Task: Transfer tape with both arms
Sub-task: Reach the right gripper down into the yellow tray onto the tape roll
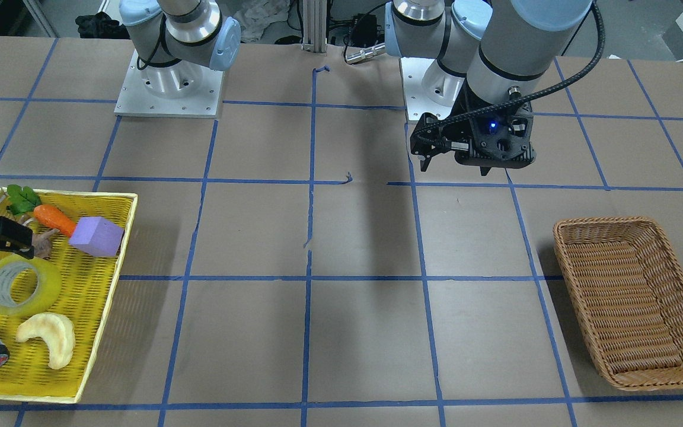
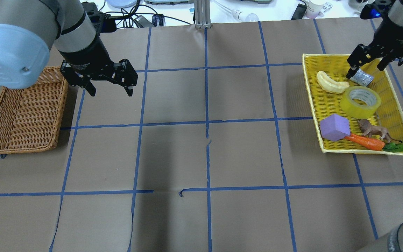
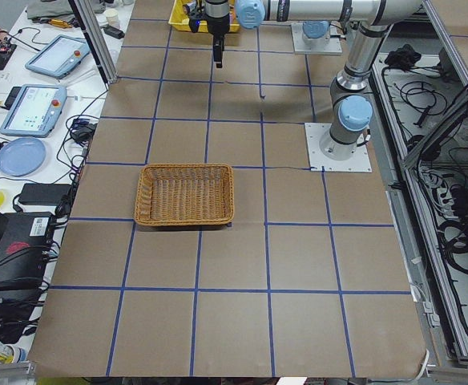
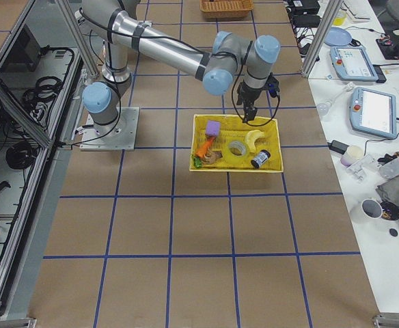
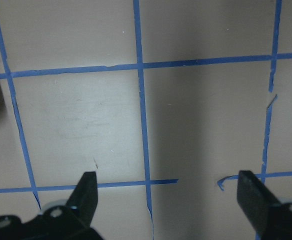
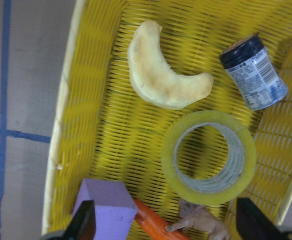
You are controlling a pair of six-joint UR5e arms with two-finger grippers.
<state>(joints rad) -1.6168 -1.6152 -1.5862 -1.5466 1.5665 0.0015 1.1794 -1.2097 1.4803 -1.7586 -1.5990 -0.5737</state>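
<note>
The toy lion (image 6: 201, 220) is just outside the tape's rim (image 1: 46, 284), so the tape will come away by itself when the robot lifts it, and the toy lion will stay behind.
The tape (image 2: 360, 102), a yellow-green ring with a grey-white core, lies flat in the yellow tray (image 2: 311, 105); it also shows in the front view (image 1: 21, 284) and the right wrist view (image 6: 208, 157). My right gripper (image 2: 366, 68) is open and empty, and hovers above the tray's far end, beyond the tape. In the right wrist view (image 6: 168, 225) the tape lies between its fingers, off to the right. My left gripper (image 2: 111, 91) is open and empty over bare table next to the wicker basket (image 2: 23, 112); it also shows in the left wrist view (image 5: 168, 192).
The tray also holds a pale banana shape (image 2: 331, 83), a small grey cylinder (image 2: 361, 77) under my right gripper, a purple block (image 2: 334, 127), a carrot (image 2: 366, 141) and a toy lion (image 2: 373, 130). The wicker basket is empty.
</note>
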